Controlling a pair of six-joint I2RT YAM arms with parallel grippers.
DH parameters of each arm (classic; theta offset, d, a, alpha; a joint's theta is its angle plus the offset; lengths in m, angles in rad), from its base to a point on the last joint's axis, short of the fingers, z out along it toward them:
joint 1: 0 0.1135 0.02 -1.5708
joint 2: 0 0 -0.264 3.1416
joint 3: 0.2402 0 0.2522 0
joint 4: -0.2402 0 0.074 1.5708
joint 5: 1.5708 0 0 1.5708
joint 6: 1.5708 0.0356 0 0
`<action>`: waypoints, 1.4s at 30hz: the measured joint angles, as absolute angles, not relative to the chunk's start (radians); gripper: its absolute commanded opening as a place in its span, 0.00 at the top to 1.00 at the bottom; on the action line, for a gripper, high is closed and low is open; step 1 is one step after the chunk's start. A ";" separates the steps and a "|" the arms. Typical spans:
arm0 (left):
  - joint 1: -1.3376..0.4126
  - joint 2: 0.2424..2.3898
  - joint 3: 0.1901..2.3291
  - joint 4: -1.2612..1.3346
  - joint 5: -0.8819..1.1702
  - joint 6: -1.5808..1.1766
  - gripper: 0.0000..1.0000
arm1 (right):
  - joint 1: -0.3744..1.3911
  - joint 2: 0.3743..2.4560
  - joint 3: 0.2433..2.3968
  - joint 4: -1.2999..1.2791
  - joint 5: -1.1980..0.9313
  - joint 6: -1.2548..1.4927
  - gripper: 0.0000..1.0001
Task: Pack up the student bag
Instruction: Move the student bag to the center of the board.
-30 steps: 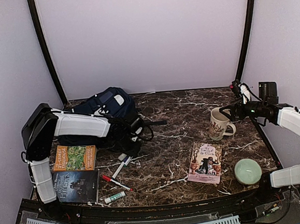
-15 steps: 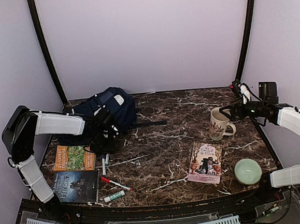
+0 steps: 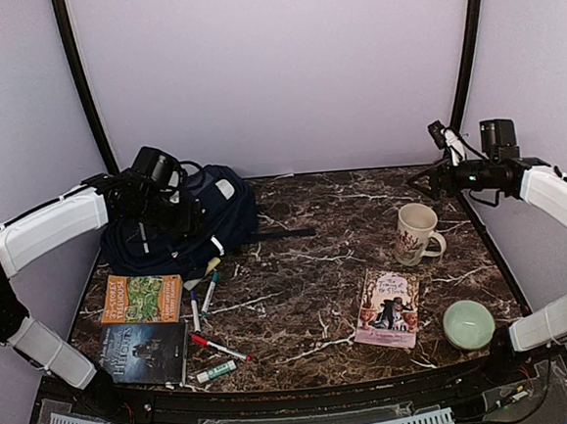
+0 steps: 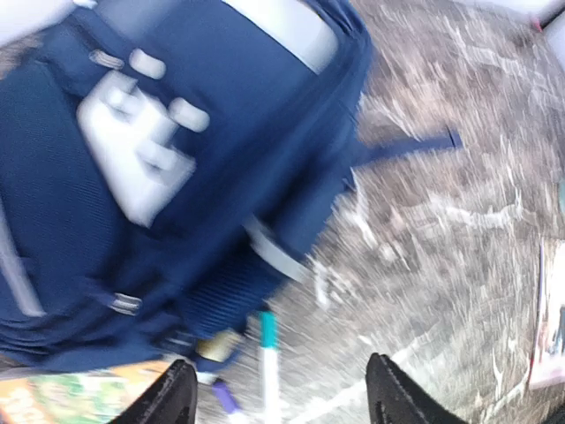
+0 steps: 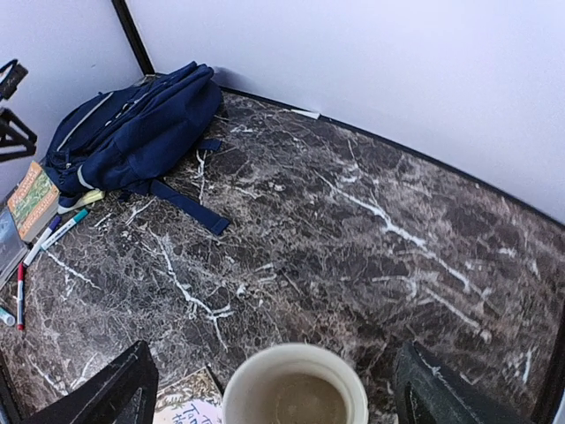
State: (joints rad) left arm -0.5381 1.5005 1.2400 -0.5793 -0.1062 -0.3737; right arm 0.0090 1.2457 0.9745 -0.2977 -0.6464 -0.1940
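The student bag (image 3: 232, 204) sits crooked in the far corner of the table, away from the robot's right gripper, so both grippers should move it to the table's open middle (image 3: 302, 255) before packing.
The student bag (image 3: 205, 213), a navy-blue backpack with pale stripes and a white patch, lies at the back left of the marble table (image 3: 308, 269). My left gripper (image 3: 160, 207) hovers over the bag's left part. In the blurred left wrist view the bag (image 4: 177, 177) fills the upper left, and the left gripper (image 4: 282, 399) is open with nothing between its fingers (image 4: 172, 397). My right gripper (image 3: 433, 179) hangs open above the cream mug (image 3: 418, 233). In the right wrist view the mug (image 5: 296, 393) sits below and between the fingers (image 5: 115, 393), untouched.
Two markers (image 3: 202, 299) lie by the bag's front edge, with a red marker (image 3: 218, 347) and a green one (image 3: 218, 372) nearer me. An orange-green book (image 3: 141, 298) and a dark book (image 3: 144, 353) lie front left. A pink book (image 3: 389, 309) and green bowl (image 3: 468, 324) sit right.
My left gripper has opened and swung up and left, from the table beside the bag to above it. My right gripper has risen a little above the mug.
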 measured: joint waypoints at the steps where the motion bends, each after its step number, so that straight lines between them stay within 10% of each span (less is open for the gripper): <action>1: -0.510 1.486 1.248 -0.583 -0.119 -0.376 0.25 | 0.029 1.265 1.023 -0.315 -0.643 -0.204 0.09; 14: 0.022 1.446 1.146 -0.556 -0.096 -0.506 0.04 | 0.420 1.564 1.290 -0.382 -0.556 -0.181 0.20; 29: 0.226 1.686 1.073 -0.350 0.065 -0.650 0.26 | 0.686 1.972 1.540 -0.247 -0.519 0.007 0.31; 35: 0.236 1.796 1.092 -0.285 0.146 -0.667 0.94 | 0.707 2.099 1.615 -0.189 -0.535 0.074 0.34; 42: 0.197 1.789 1.096 -0.210 0.207 -0.698 1.00 | 0.709 2.143 1.640 -0.190 -0.551 0.096 0.40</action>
